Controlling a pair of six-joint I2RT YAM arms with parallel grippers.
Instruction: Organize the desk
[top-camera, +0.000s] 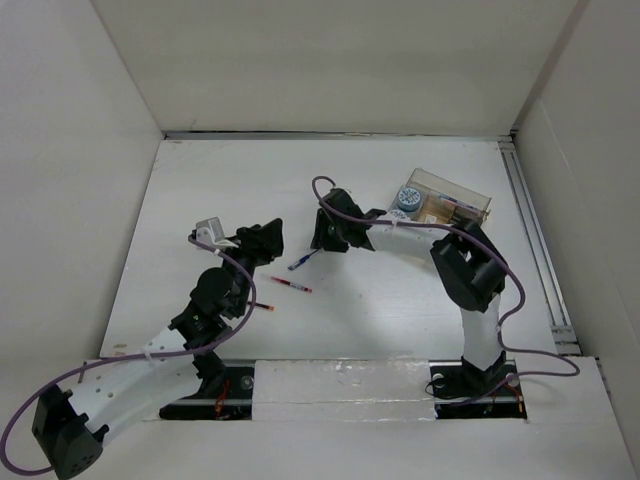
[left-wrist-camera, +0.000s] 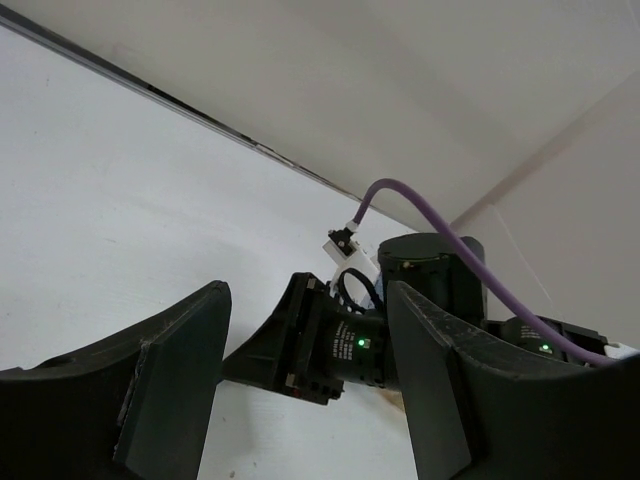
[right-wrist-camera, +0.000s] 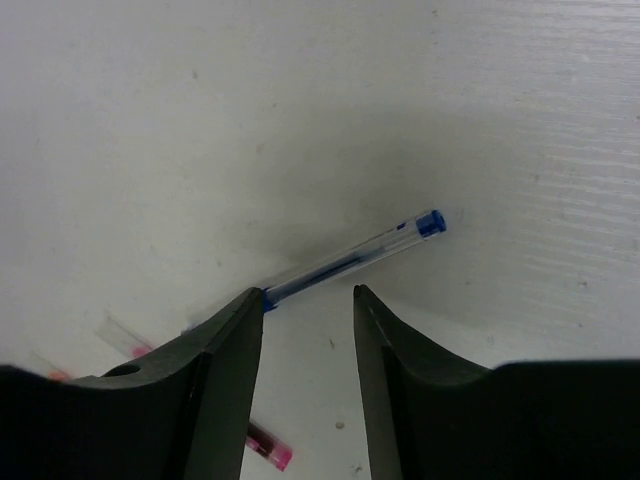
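The blue pen lies at a slant across one fingertip (right-wrist-camera: 269, 299) of the robot's right gripper, so the already open gripper should put a finger on each side of the pen's body (right-wrist-camera: 312, 279) before it closes and lifts.
The white desk (top-camera: 380, 300) holds loose pens. A blue pen (top-camera: 303, 261) lies mid-desk; in the right wrist view it (right-wrist-camera: 345, 262) lies at a slant across the left fingertip. My right gripper (top-camera: 322, 238) (right-wrist-camera: 308, 292) is open and empty above the pen, its left fingertip (right-wrist-camera: 250, 300) over the pen's body. A red pen (top-camera: 291, 285) lies just in front, also in the right wrist view (right-wrist-camera: 268, 449). A second red pen (top-camera: 262, 306) lies by the left arm. My left gripper (top-camera: 268, 240) (left-wrist-camera: 305, 335) is open and empty, pointing at the right gripper.
A clear plastic compartment tray (top-camera: 448, 200) stands at the back right, holding a round blue-topped item (top-camera: 407, 196) and small things. A metal rail (top-camera: 535, 240) runs along the desk's right edge. White walls close in the back and sides.
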